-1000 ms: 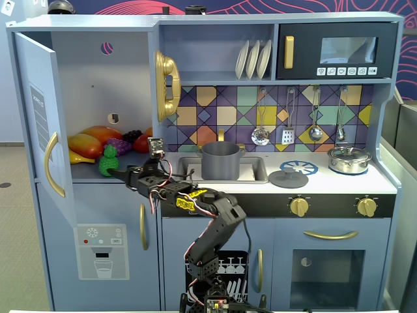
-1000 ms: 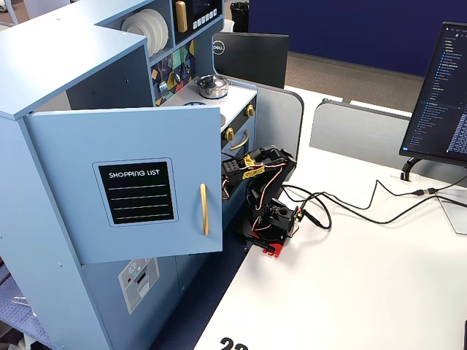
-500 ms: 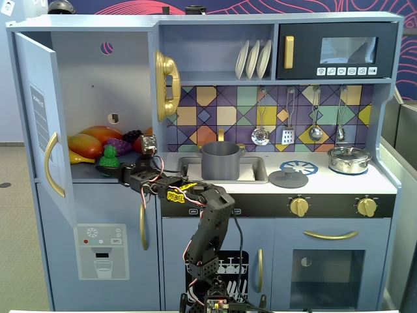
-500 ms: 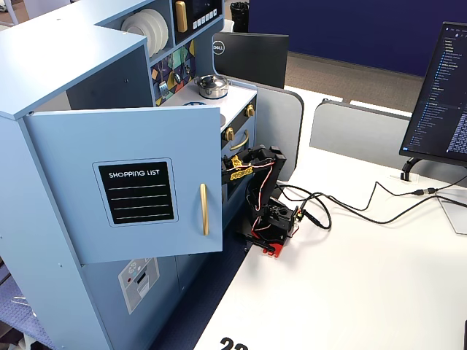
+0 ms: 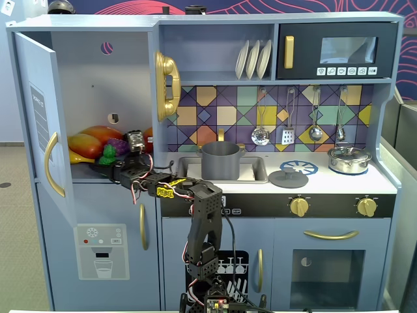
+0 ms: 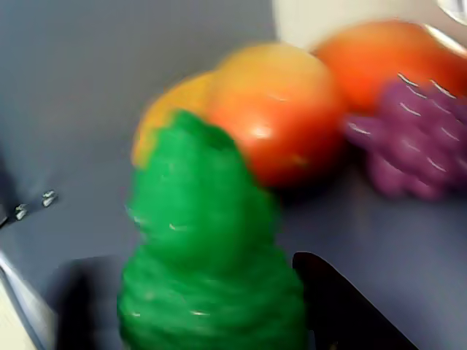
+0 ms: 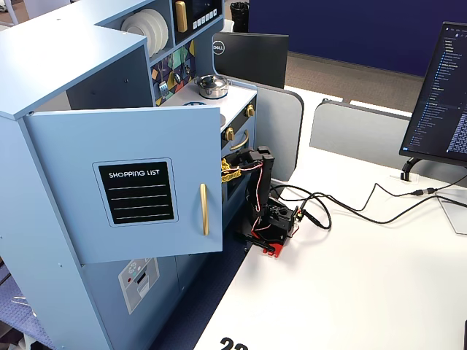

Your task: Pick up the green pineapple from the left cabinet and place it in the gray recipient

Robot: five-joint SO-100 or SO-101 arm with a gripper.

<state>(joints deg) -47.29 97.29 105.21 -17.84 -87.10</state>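
The green pineapple (image 5: pixel 107 155) is standing in front of the purple grape bunch (image 5: pixel 117 146), so it will come away and leave the grape bunch behind when the robot's gripper lifts it.
The green pineapple (image 5: pixel 107 154) stands on the shelf of the left cabinet (image 5: pixel 91 78), in front of the mango and grapes. It fills the lower middle of the blurred wrist view (image 6: pixel 204 248). My gripper (image 5: pixel 109 165) reaches into the cabinet from the right. In the wrist view my gripper (image 6: pixel 211 299) is open, with one dark jaw on each side of the pineapple's body. The right one is close against it. The gray recipient (image 5: pixel 220 160) stands in the sink, right of the cabinet. In the fixed view from the side, the open door hides the pineapple.
An orange-red mango (image 6: pixel 270 109) and a purple grape bunch (image 6: pixel 416 138) lie just behind the pineapple. The cabinet door (image 5: pixel 39 124) hangs open at the left. A flat gray lid (image 5: pixel 288 177) and a silver lidded pot (image 5: pixel 349 158) sit on the counter.
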